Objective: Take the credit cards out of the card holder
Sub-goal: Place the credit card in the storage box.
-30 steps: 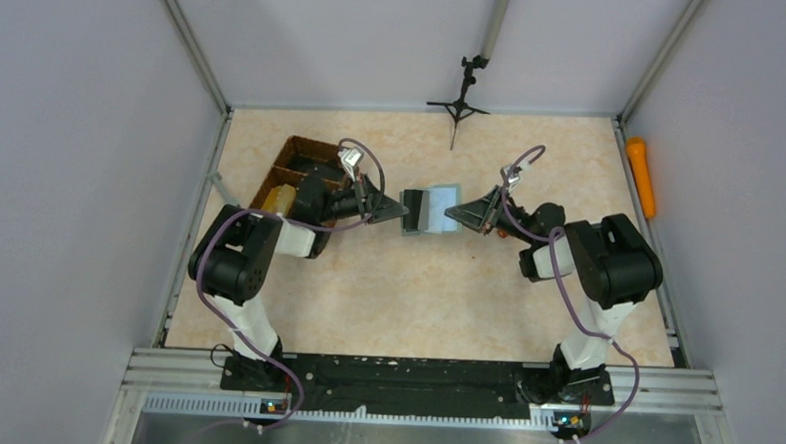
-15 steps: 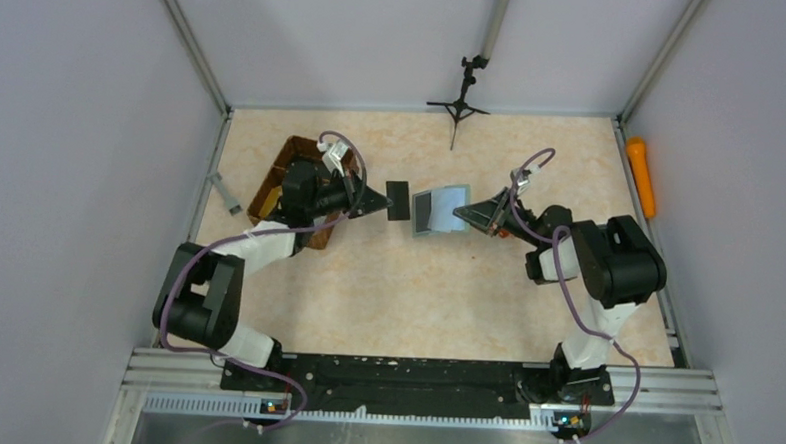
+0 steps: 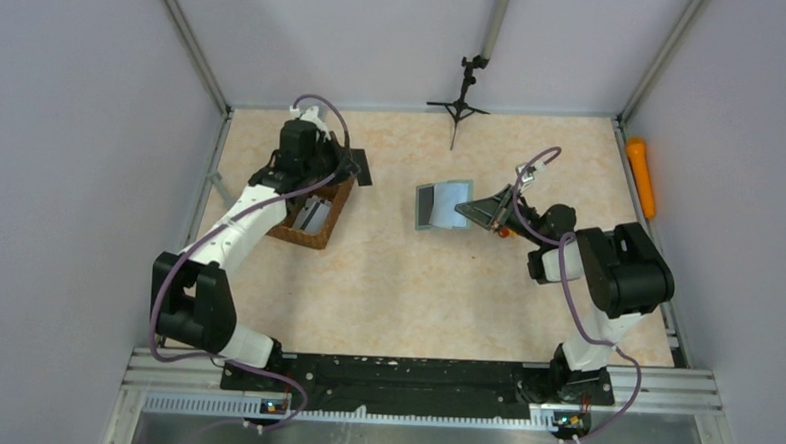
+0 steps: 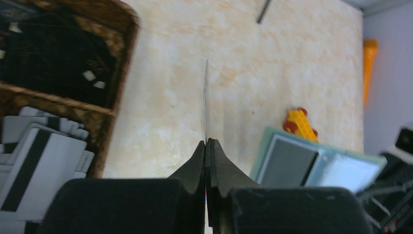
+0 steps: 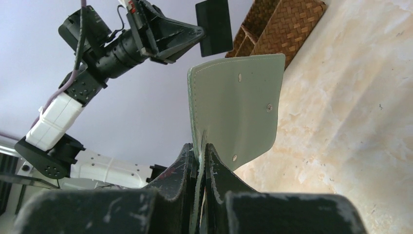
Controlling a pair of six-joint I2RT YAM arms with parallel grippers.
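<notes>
The dark credit card (image 3: 362, 168) matches the dark cards in the tray's far compartment (image 4: 61, 63), so my left gripper should go over that compartment next and let go of the card there.
The grey-green card holder (image 3: 440, 205) hangs open at mid-table, its blue-grey inside facing up; its outside shows in the right wrist view (image 5: 238, 105). My right gripper (image 3: 466, 214) is shut on its right edge (image 5: 200, 146). My left gripper (image 3: 347, 165) is shut on a dark credit card (image 3: 361, 167) at the far corner of the brown wicker tray (image 3: 341, 206). The left wrist view shows this card edge-on (image 4: 206, 97) between the shut jaws (image 4: 208, 144). Several more cards (image 4: 34, 156) lie in the tray.
A yellow and red toy block (image 4: 300, 124) lies just right of the holder. An orange object (image 3: 641, 176) lies along the right wall. A small black tripod (image 3: 459, 105) stands at the back centre. The tray's other compartment (image 4: 53, 58) looks dark.
My left gripper pulled the dark card out of the holder and carried it back and left to the tray's far corner. My right gripper kept hold of the holder, which shifted slightly.
</notes>
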